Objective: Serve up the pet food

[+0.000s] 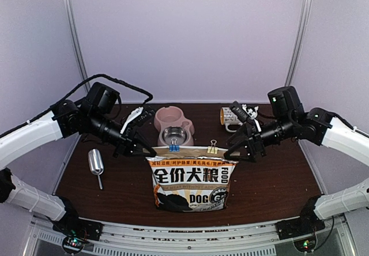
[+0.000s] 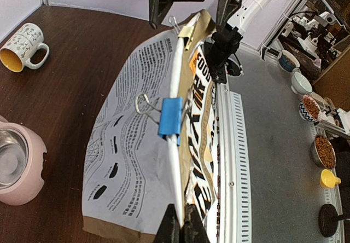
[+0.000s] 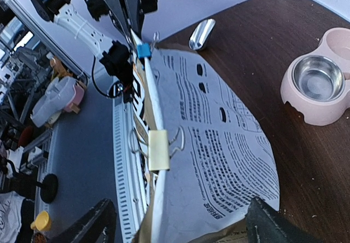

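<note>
My left gripper should keep the end of the bag's folded top [image 1: 193,150] still, since the blue clip pins that top, while my right gripper pulls that clip [image 1: 174,147] off.
The kraft "DOG" bag [image 1: 192,181] stands at the table's front middle. Its folded top is held by a blue clip [image 1: 174,147] and a yellow clip [image 1: 212,148]. My left gripper [image 2: 183,221] is shut on the left end of the bag's top edge [image 2: 178,161], past the blue clip [image 2: 170,118]. My right gripper [image 3: 178,226] is open and straddles the right end of that edge, near the yellow clip [image 3: 158,150]. Its fingers [image 3: 87,224] stand clear of the paper. The pet food is hidden.
A pink double bowl [image 1: 173,123] with a steel insert sits just behind the bag. A printed mug [image 1: 233,116] lies on its side at the back right. A metal scoop [image 1: 96,164] lies at the left. Bowls of brownish bits [image 2: 324,151] stand on a bench beyond the table.
</note>
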Controlling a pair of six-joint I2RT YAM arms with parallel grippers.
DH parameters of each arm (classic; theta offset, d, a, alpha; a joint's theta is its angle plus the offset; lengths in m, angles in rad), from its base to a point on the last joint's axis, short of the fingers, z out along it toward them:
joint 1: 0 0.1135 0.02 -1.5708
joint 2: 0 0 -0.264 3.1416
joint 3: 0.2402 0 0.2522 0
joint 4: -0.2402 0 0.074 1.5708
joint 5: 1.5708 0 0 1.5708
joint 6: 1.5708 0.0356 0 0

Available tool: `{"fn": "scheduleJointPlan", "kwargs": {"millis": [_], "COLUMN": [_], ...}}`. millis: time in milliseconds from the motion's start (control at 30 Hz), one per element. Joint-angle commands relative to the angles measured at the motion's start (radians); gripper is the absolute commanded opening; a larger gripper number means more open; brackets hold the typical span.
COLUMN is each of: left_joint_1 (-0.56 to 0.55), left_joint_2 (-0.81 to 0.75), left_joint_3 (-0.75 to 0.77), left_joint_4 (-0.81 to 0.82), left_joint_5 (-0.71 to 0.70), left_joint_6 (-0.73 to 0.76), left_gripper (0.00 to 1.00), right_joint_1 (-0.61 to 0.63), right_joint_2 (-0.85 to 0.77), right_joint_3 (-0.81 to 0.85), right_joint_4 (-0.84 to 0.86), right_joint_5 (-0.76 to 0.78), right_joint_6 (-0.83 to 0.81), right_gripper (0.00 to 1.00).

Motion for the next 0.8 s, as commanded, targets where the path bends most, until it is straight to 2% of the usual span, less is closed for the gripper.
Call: {"fn": "scheduleJointPlan", "kwargs": {"millis": [0, 133, 233, 300, 333, 400, 433, 533, 667, 700, 767], "left_joint_1": [0.006, 0.007, 0.007, 0.007, 0.007, 0.007, 0.007, 0.007, 0.007, 0.007, 0.007], "left_joint_2": [-0.035, -0.035, -0.031, -0.023, -0.017, -0.003, 0.003, 0.017, 0.019, 0.019, 0.019], "left_joint_3": [0.027, 0.026, 0.026, 0.024, 0.023, 0.02, 0.021, 0.025, 0.02, 0.02, 0.018], "left_joint_4": [0.048, 0.048, 0.047, 0.047, 0.047, 0.045, 0.039, 0.002, -0.013, -0.014, -0.013], "left_joint_5": [0.093, 0.082, 0.079, 0.075, 0.072, 0.058, 0.048, 0.019, -0.017, -0.017, -0.013], "left_joint_6": [0.024, 0.025, 0.026, 0.027, 0.027, 0.027, 0.027, 0.049, 0.059, 0.06, 0.062], "left_gripper": [0.0, 0.0, 0.0, 0.0, 0.04, 0.19, 0.22, 0.31, 0.35, 0.34, 0.21], "right_joint_1": [0.016, 0.016, 0.016, 0.016, 0.016, 0.016, 0.016, 0.016, 0.016, 0.016, 0.016], "right_joint_2": [0.021, 0.006, -0.013, -0.019, -0.019, -0.023, -0.024, -0.039, -0.063, -0.068, -0.076], "right_joint_3": [0.027, 0.018, 0.01, 0.009, 0.009, 0.009, 0.009, 0.003, -0.002, -0.005, -0.005], "right_joint_4": [-0.103, -0.134, -0.132, -0.127, -0.127, -0.125, -0.123, -0.113, -0.101, -0.1, -0.098], "right_joint_5": [0.064, 0.097, 0.116, 0.116, 0.116, 0.112, 0.113, 0.13, 0.148, 0.151, 0.16], "right_joint_6": [-0.083, -0.096, -0.092, -0.092, -0.092, -0.091, -0.091, -0.085, -0.07, -0.065, -0.053], "right_gripper": [0.76, 0.62, 0.47, 0.33, 0.25, 0.1, 0.01, 0.0, 0.0, 0.0, 0.0]}}
